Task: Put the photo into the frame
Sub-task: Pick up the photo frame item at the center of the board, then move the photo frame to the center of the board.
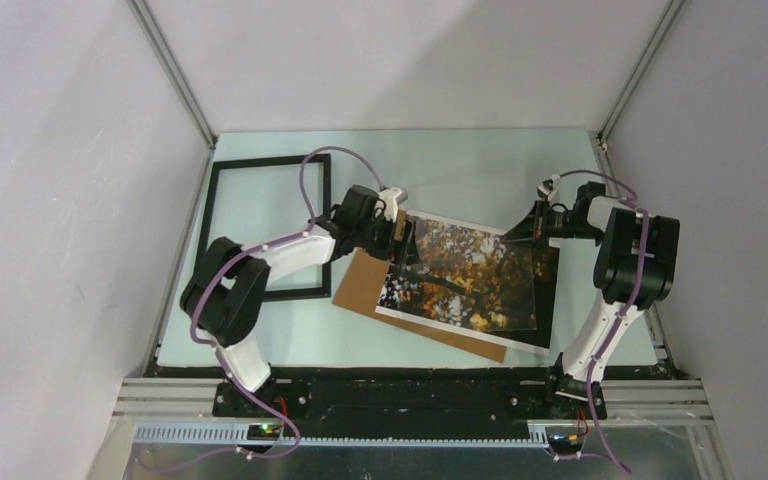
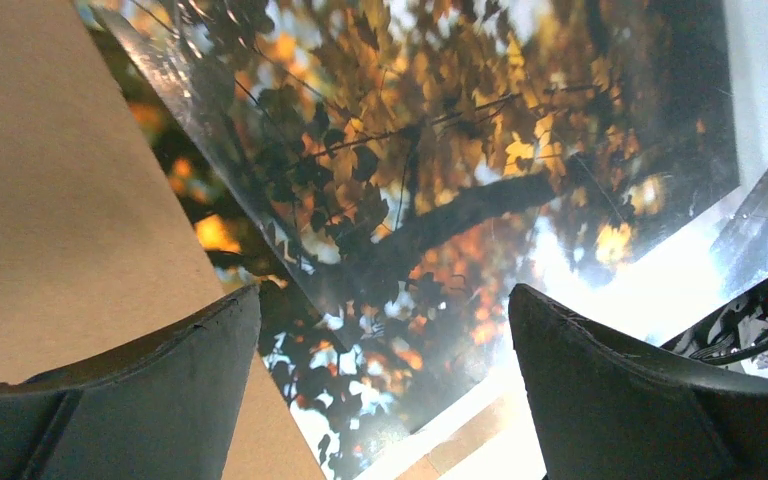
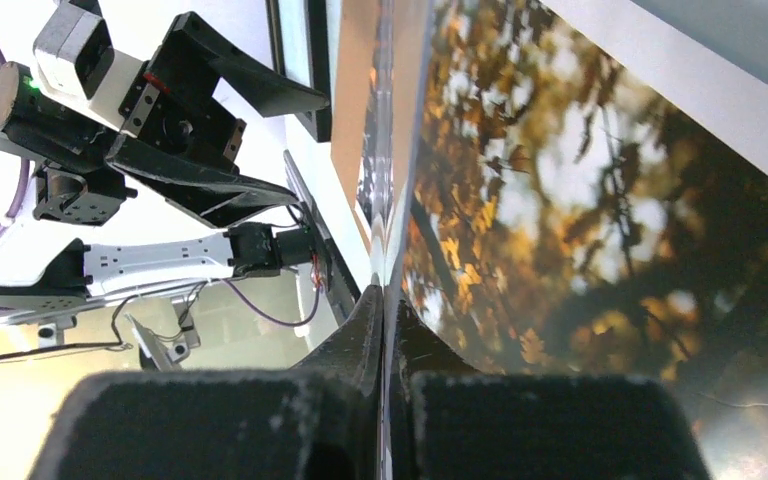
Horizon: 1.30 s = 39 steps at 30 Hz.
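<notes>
The black frame's bar (image 1: 208, 205) by the wall lies free and my open left gripper is empty, so I should move next until its fingers close around that bar (image 1: 206, 215).
The photo (image 1: 460, 272) of autumn trees lies face up, mid-table, on a brown board. A clear pane (image 1: 548, 295) lies over it, its right edge stopping short of the photo's right edge. My right gripper (image 1: 528, 228) is shut on the pane's far right corner. In the right wrist view (image 3: 388, 300) the thin sheet runs edge-on between the closed fingers. My left gripper (image 1: 406, 248) is open and empty over the photo's left edge. In the left wrist view (image 2: 385, 300) the photo (image 2: 430, 200) shows between the spread fingers (image 2: 190, 380). The black frame (image 1: 218, 205) lies flat at far left, under the left arm.
The brown backing board (image 1: 358, 285) sticks out left of and in front of the photo, and also shows in the left wrist view (image 2: 50, 190). White enclosure walls (image 1: 60, 200) close in both sides and the back. A metal rail (image 1: 410, 385) runs along the near edge.
</notes>
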### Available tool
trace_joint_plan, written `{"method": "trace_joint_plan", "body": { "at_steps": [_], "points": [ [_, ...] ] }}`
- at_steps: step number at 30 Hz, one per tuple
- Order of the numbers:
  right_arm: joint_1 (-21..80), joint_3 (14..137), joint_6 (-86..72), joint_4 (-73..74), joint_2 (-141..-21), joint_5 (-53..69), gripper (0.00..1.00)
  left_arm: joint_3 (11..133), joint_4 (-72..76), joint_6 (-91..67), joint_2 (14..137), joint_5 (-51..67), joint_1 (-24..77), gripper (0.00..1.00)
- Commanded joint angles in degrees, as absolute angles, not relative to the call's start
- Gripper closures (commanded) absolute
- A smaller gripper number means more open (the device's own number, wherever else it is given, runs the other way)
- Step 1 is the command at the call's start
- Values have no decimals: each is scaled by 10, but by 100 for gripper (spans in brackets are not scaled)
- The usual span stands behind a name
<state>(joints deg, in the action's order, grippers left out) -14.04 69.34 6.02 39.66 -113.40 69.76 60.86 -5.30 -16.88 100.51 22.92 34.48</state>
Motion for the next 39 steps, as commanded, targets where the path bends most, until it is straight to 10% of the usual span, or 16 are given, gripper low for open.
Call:
{"method": "trace_joint_plan", "body": {
  "at_steps": [1,18,39],
  "points": [
    [-134,713,7,356,-1067,722,100,627,-61,-137,937,242,318,2],
    [-57,713,-211,157,-984,734,100,660,-245,-36,817,125,-7,2],
    [-9,713,-213,142,-995,735,100,767,-388,123,1022,2,-248,2]
  ]
}}
